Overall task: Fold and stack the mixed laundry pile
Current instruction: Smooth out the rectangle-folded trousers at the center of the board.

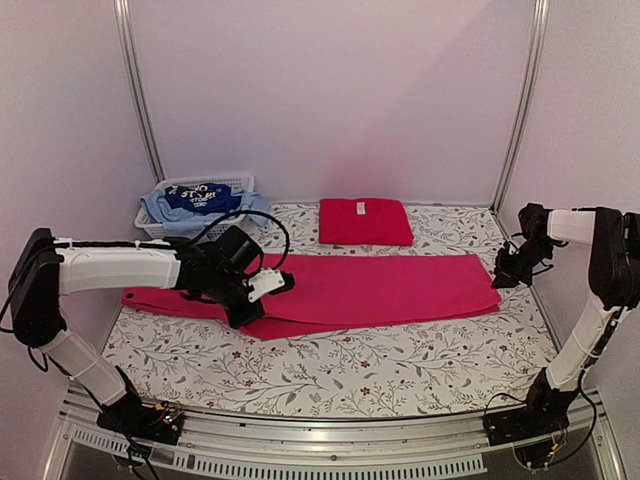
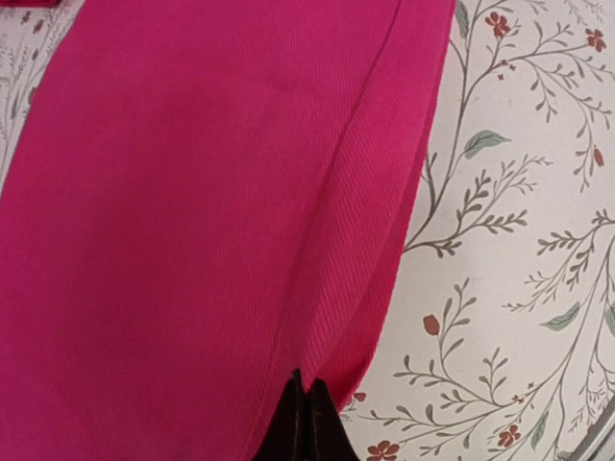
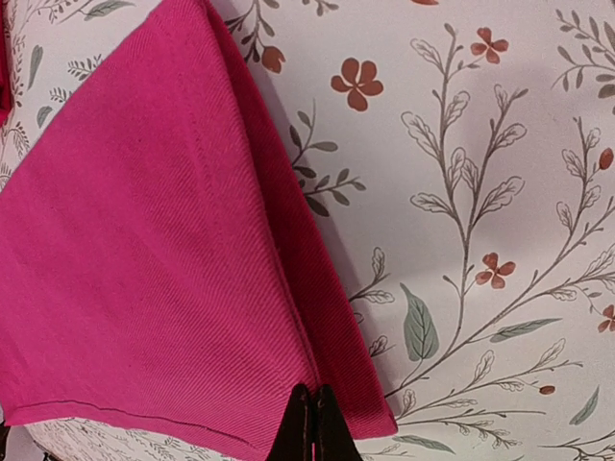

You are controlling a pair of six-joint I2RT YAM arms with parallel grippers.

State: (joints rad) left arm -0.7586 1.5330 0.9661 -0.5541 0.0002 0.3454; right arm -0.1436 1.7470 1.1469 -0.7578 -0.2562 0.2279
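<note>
The upper layer (image 3: 288,355) at the pink cloth's end stops before the lower layer's edge (image 3: 336,331), so the robot's right gripper should pull the upper layer out toward that edge.
A long pink-magenta cloth (image 1: 380,290) lies across the table, doubled lengthwise. My left gripper (image 1: 245,312) is shut on its near edge toward the left end. In the left wrist view the closed fingertips (image 2: 308,408) pinch a ridge of the cloth (image 2: 192,211). My right gripper (image 1: 500,278) is shut on the cloth's right end. In the right wrist view its tips (image 3: 312,413) pinch the cloth's (image 3: 154,269) doubled corner. A folded red piece (image 1: 365,222) lies behind. Light blue (image 1: 160,210) and dark blue printed (image 1: 205,197) garments fill the basket.
The white slatted basket (image 1: 235,183) stands at the back left by the wall. The floral tablecloth (image 1: 350,365) shows in front of the pink cloth. Metal frame posts (image 1: 520,100) rise at both back corners. The table's right edge (image 1: 545,320) is close to my right gripper.
</note>
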